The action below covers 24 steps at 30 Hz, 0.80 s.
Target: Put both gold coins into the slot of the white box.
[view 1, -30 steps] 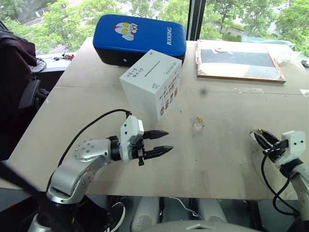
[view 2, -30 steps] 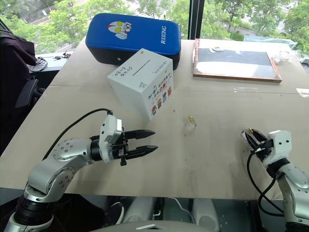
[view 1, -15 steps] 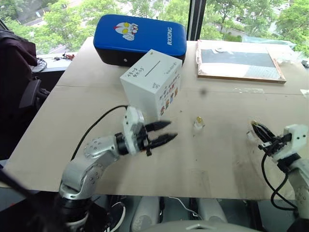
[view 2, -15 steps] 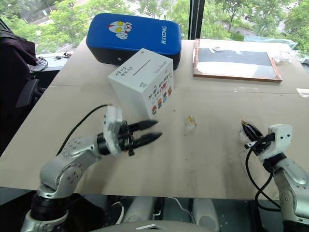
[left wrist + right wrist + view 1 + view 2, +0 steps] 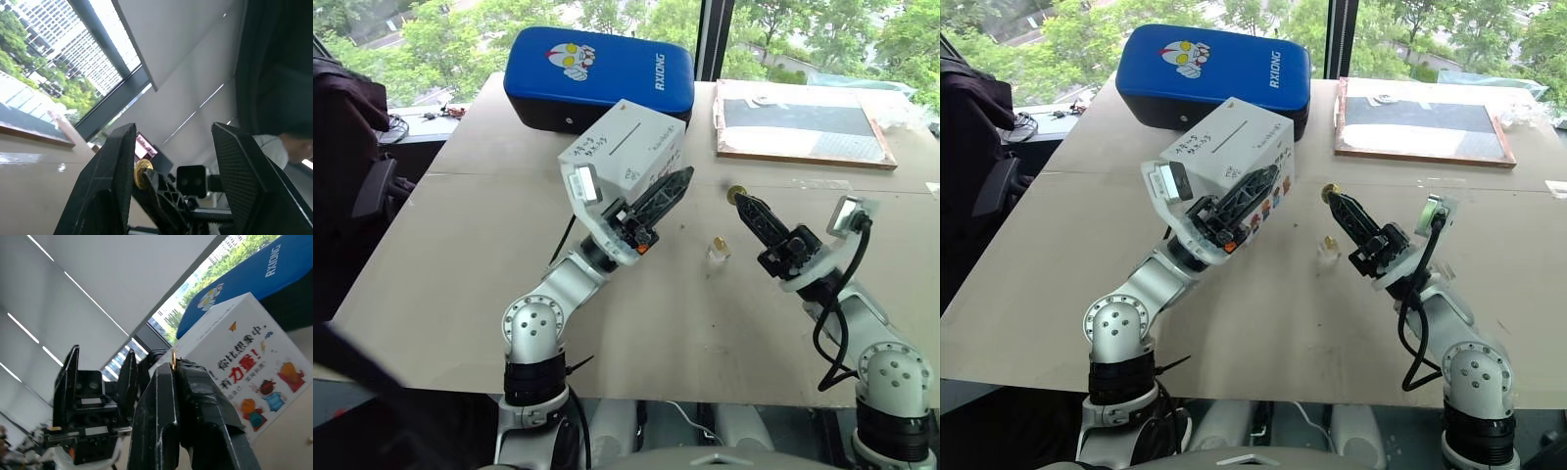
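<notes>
The slot of the white box (image 5: 624, 139) is on my left gripper's side, so my left gripper should take the gold coin (image 5: 734, 193) from my right gripper and put it in.
The white box (image 5: 625, 149) stands at the table's middle back, its dark slot (image 5: 631, 134) on top. My right gripper (image 5: 742, 201) is raised above the table, shut on one gold coin (image 5: 735, 193) at its fingertips; the same gold coin (image 5: 173, 358) shows edge-on in the right wrist view. My left gripper (image 5: 675, 186) is raised in front of the box, open and empty, and points toward the right one. Between the left fingers (image 5: 115, 161) the held coin (image 5: 142, 172) shows. A second gold coin (image 5: 716, 240) rests on a small clear block on the table between the arms.
A blue padded case (image 5: 597, 70) lies behind the box. A framed dark board (image 5: 800, 119) lies at the back right. A dark chair and bag (image 5: 352, 166) stand off the table's left edge. A person (image 5: 286, 144) shows in the left wrist view.
Both arms have risen and swung inward, so the grippers now tilt upward and face each other near the box. The right one still holds its coin; the left stays open.
</notes>
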Each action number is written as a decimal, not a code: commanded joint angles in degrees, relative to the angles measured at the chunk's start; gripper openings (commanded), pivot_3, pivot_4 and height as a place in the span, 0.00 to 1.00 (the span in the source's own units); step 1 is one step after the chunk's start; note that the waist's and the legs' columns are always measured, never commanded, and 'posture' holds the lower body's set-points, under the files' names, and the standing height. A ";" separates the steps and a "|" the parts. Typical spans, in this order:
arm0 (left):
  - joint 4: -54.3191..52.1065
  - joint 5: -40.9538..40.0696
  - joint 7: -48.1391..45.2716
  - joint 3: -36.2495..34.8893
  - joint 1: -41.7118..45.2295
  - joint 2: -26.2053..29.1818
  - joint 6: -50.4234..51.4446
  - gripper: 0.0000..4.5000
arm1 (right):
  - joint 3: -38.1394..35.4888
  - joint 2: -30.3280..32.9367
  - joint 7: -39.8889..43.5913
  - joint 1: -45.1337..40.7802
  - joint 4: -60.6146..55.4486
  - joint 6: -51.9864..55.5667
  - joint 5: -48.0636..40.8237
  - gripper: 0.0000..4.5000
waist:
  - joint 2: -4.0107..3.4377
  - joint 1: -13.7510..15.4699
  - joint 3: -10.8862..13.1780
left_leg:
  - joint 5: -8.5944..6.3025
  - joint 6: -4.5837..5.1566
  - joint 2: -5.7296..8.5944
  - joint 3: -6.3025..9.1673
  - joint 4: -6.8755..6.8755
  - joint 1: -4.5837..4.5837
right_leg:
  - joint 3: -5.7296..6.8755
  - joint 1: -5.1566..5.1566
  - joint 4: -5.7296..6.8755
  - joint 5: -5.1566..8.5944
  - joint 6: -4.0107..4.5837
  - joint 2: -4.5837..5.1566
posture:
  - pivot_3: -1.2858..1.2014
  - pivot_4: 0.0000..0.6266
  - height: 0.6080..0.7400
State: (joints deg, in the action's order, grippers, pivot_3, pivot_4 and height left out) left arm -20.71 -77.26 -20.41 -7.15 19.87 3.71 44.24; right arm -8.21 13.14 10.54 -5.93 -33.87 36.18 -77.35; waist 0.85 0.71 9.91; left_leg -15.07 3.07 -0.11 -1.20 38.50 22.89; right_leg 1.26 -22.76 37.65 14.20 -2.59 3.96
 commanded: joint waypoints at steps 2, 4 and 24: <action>-0.94 -3.67 0.41 1.03 0.07 0.60 1.16 0.55 | 1.90 1.12 -0.69 -0.54 -4.48 0.60 -4.76 0.00 | 0.00 -0.01 0.00 | 0.00 0.00 -0.01 0.03 0.00 -0.02 | 0.03 0.00 0.02 0.00 0.00 -0.06 | 0.52 0.24 1.00; -0.18 -3.77 0.12 1.58 0.24 1.31 1.78 0.55 | 3.05 0.62 -0.80 -0.53 -5.05 0.21 -6.31 0.00 | 0.00 -0.04 0.00 | 0.00 0.00 -0.03 0.05 0.00 -0.04 | 0.03 0.00 0.04 0.00 0.01 -0.13 | 0.52 0.24 1.00; -0.35 -4.43 -3.83 3.36 -1.13 2.43 1.85 0.01 | 6.43 2.11 -1.98 -1.00 -5.55 -1.43 -7.54 0.00 | 0.00 -0.04 0.00 | 0.00 0.00 -0.05 0.02 -0.02 -0.04 | -0.03 -0.01 0.02 0.01 0.02 -0.16 | 0.52 0.24 1.00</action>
State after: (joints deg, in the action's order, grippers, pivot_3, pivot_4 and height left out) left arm -18.26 -80.01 -23.31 -3.94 18.80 6.44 46.68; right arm -1.74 15.36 9.05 -6.46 -37.71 35.73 -83.60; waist 0.85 0.66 9.91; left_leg -15.07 3.07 -0.16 -1.18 38.48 22.85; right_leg 1.23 -22.77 37.67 14.21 -2.57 3.80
